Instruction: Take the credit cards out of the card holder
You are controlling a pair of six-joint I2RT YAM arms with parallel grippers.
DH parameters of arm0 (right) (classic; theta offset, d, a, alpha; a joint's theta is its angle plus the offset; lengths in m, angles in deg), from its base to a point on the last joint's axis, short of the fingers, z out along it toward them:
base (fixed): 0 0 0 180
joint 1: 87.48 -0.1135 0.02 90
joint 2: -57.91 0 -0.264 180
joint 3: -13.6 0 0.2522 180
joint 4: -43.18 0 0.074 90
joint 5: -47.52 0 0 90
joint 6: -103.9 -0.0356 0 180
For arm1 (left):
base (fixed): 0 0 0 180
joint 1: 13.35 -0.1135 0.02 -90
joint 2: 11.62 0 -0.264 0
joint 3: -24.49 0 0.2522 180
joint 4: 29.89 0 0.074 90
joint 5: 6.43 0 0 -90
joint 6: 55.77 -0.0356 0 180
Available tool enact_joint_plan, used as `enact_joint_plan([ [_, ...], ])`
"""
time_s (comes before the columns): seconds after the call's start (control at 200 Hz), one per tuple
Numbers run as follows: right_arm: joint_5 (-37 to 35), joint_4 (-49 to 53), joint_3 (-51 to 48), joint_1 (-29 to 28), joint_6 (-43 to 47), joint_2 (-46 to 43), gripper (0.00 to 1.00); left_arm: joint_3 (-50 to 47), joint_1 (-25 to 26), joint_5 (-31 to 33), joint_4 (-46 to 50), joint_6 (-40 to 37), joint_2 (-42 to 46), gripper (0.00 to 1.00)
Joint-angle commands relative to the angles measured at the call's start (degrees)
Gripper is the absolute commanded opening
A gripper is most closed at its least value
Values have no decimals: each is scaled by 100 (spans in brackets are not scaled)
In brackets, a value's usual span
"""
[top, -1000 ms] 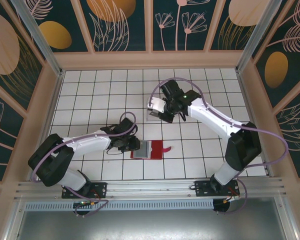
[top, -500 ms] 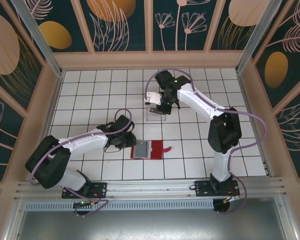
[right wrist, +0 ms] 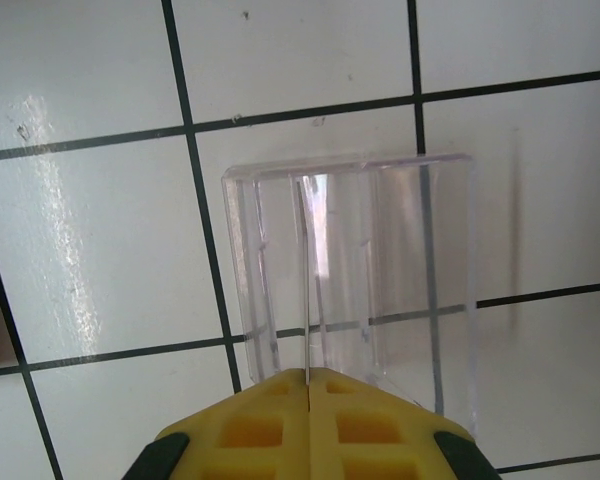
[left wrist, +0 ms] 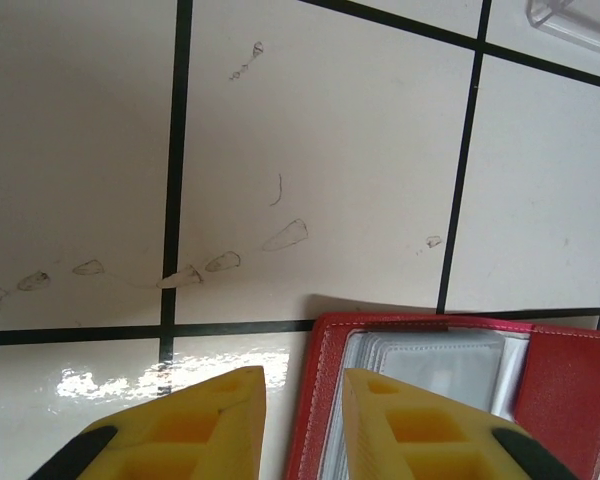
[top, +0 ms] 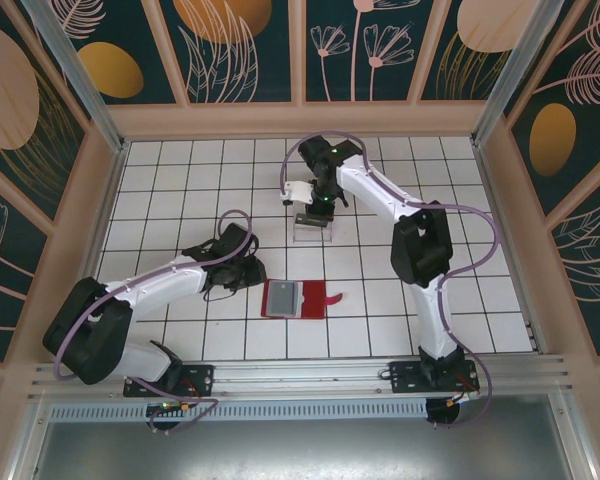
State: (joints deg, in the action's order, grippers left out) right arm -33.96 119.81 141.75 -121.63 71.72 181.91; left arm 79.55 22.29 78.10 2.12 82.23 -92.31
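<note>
The credit card [right wrist: 305,270] hangs upright between the clear tray's sides, so my right gripper should keep going down until the card is near the tray's bottom [right wrist: 398,255], then let go.
The card holder [top: 298,310] lies open on the white tiles, red, with greyish pockets [top: 283,296] facing up. My left gripper [top: 250,272] sits just left of it. In the left wrist view the left gripper [left wrist: 302,385] is open and holds nothing, and one of its fingers overlaps the card holder's [left wrist: 570,380] left edge. My right gripper [top: 318,208] hovers over the clear tray [top: 313,230]. In the right wrist view the right gripper [right wrist: 308,375] is shut on a thin credit card [right wrist: 304,290], seen edge-on and pointing into the tray [right wrist: 380,260].
A red closure tab [top: 332,297] sticks out of the wallet's right side. The tray's corner [left wrist: 580,20] shows beyond the wallet in the left wrist view. Wooden walls enclose the tiled floor [top: 180,190] on three sides.
The right arm has swung back and left, bringing its gripper over the clear tray. The left gripper has drawn back a little to the left, off the wallet.
</note>
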Motion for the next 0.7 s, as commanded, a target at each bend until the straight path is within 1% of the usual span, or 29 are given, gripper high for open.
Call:
enact_joint_plan([
  [0.0, 28, 322, 124, 75, 132, 140, 0, -59, -55, -14, 51, -108, 16, 27],
  [0.21, 270, 316, 51, 69, 138, 278, 0, -69, -72, -46, 5, -116, -59, 27],
  [0.46, 269, 160, -140, 61, 89, 384, 0, -157, -74, -63, -5, -90, -9, 27],
  [0.691, 275, 88, -80, 63, 55, 488, 11, -205, -75, -61, 4, -33, 56, 27],
])
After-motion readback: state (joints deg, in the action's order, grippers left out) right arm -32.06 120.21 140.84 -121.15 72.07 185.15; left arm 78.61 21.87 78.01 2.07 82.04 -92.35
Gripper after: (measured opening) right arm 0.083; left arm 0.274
